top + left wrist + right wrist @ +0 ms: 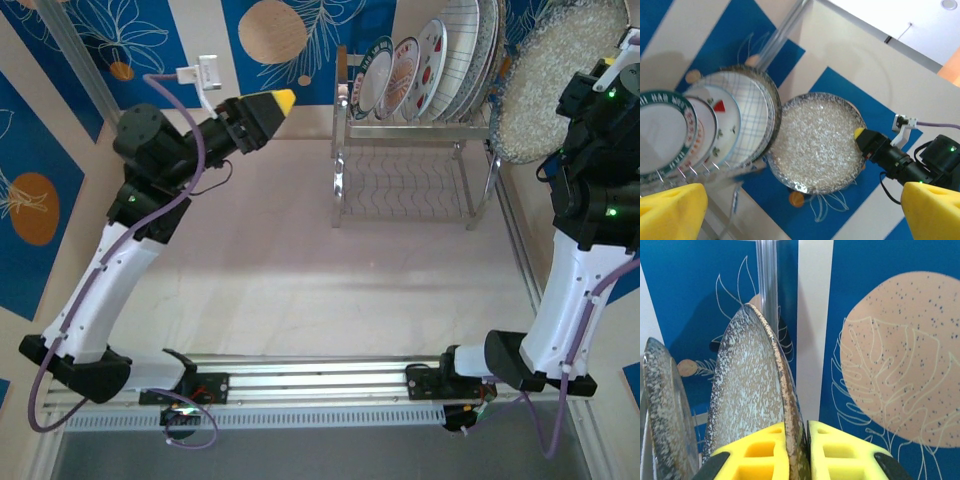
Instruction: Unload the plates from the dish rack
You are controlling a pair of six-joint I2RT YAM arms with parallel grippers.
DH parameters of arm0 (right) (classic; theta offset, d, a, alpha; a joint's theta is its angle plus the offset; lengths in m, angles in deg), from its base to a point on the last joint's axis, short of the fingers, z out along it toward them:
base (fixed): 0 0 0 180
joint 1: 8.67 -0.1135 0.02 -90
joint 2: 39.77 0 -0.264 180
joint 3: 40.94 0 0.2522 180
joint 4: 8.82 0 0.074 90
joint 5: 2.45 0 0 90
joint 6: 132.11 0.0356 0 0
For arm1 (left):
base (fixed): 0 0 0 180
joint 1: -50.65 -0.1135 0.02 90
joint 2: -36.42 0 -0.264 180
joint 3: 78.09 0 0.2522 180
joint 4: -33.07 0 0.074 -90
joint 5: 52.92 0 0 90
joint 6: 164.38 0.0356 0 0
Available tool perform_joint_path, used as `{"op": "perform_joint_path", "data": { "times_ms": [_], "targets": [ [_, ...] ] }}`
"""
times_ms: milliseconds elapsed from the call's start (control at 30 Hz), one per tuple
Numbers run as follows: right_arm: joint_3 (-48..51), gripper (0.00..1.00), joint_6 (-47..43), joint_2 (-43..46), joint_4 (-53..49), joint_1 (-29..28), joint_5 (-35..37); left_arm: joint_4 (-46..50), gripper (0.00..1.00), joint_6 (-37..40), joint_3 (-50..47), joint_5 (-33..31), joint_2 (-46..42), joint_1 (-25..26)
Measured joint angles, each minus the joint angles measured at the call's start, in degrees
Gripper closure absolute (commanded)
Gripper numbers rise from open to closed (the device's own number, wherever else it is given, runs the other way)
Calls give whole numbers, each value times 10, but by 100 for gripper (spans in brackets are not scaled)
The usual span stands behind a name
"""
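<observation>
The speckled grey plate [545,90] is held clear of the rack by my right gripper, so my left gripper should keep moving toward the plate's free edge [498,128] and close there.
The steel dish rack [410,150] stands at the back of the table with several plates [420,65] upright in its top shelf; the left wrist view shows those plates [715,125] from the side. A speckled grey plate [555,90] hangs to the right of the rack, off its shelf. My right gripper [603,68] is shut on its rim, which sits pinched between the yellow fingers [840,455]. The same plate [817,142] and right gripper [862,140] appear in the left wrist view. My left gripper [280,100] hovers left of the rack, open and holding nothing.
Another speckled plate [660,410] stands just left of the held one. A blue patterned wall [300,30] backs the rack closely. A metal rail [320,380] runs along the near edge by the arm bases. The beige tabletop [330,260] spreads in front of the rack.
</observation>
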Motion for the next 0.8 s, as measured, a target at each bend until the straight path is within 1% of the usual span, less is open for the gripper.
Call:
{"op": "perform_joint_path", "data": {
  "times_ms": [133, 333, 500, 767, 800],
  "targets": [
    [-16, 100, 19, 0, -51, -23, 21, 10, 1, -11, -15, 6, 7, 20],
    [-49, 100, 26, 0, -114, -71, 67, 11, 2, -30, -36, 13, 7, 33],
    [-52, 100, 17, 5, -127, -119, 116, 8, 2, -43, -60, 17, 7, 45],
    [-52, 100, 2, 17, -138, -173, 174, -1, 4, -58, -77, 31, 14, 61],
    [-50, 100, 1, 22, -140, -179, 180, -6, 6, -62, -81, 34, 18, 65]
  ]
}}
